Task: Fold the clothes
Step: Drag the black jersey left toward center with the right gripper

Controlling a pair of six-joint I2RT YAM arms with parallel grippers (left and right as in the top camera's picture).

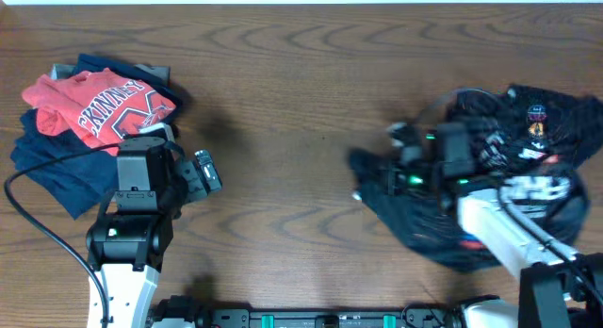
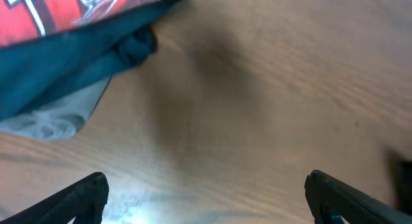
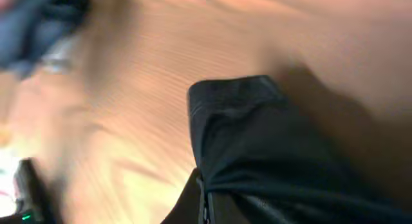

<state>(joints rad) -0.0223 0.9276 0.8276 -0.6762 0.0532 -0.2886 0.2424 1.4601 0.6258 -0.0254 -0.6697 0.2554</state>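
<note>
The black garment (image 1: 424,218) is lying crumpled away from my empty left gripper. My right gripper should pull the pinched edge (image 1: 367,168) inward so that my left gripper can take it.
The black shiny garment (image 1: 528,149) lies crumpled at the right of the table, its small orange, white and blue logo (image 1: 537,116) facing up. My right gripper (image 1: 407,172) is shut on a pinch of its left edge. In the right wrist view the black cloth (image 3: 270,147) bunches into the closed jaws (image 3: 205,201) and hangs over the wood. My left gripper (image 1: 209,171) is open and empty over bare table, right of the pile of clothes. Its two finger tips (image 2: 206,198) stand wide apart above the wood.
At the left lies a pile with a red shirt with white lettering (image 1: 94,106) on top of navy garments (image 1: 52,168). The pile also shows in the left wrist view (image 2: 64,31), with a bit of grey cloth (image 2: 58,118). Cables run beside both arms.
</note>
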